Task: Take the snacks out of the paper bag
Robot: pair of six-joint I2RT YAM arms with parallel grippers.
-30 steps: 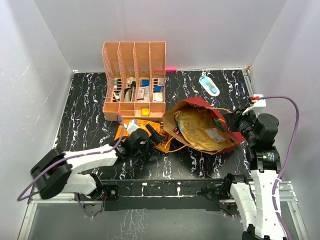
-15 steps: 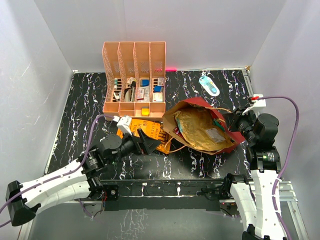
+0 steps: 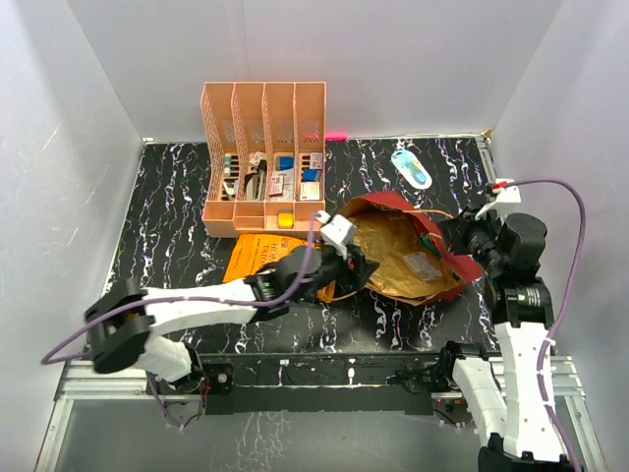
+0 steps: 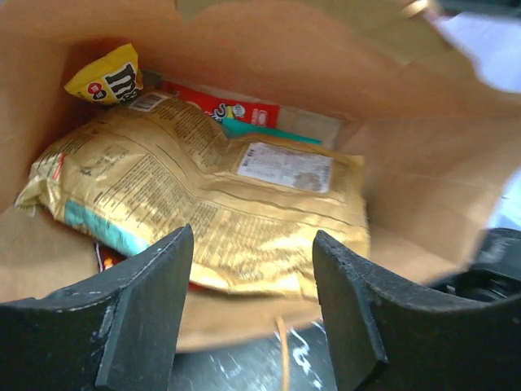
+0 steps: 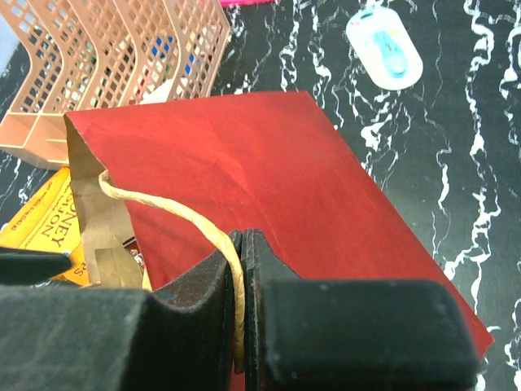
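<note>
My left gripper should first take the yellow candy packet [image 4: 110,77] standing up beside the chip bag [image 4: 203,195], because the chip bag lies flat and is wider than my open fingers.
The paper bag [image 3: 391,204] lies on its side, mouth facing left, dark red outside [image 5: 252,171] and brown kraft inside [image 4: 423,163]. My left gripper [image 3: 362,271] is open and empty at the mouth [image 4: 252,305]. Inside lie a mustard-gold chip bag [image 4: 195,204], a yellow candy packet [image 4: 106,77], a red packet [image 4: 220,106] and a teal packet [image 4: 252,129]. The chip bag also shows from above [image 3: 388,251]. My right gripper [image 3: 460,241] is shut on the bag's thin loop handle [image 5: 163,204]. A flat orange packet [image 3: 257,254] lies on the table left of the bag.
A peach slotted organiser [image 3: 263,211] stands at the back left and holds small items. A light-blue-and-white oval packet [image 3: 411,167] lies at the back right and shows in the right wrist view [image 5: 384,47]. White walls surround the black marbled table [image 3: 167,216].
My left arm has swung right from over the flat orange packet to the bag's mouth, still partly covering that packet on the table. The right gripper has kept hold of the handle.
</note>
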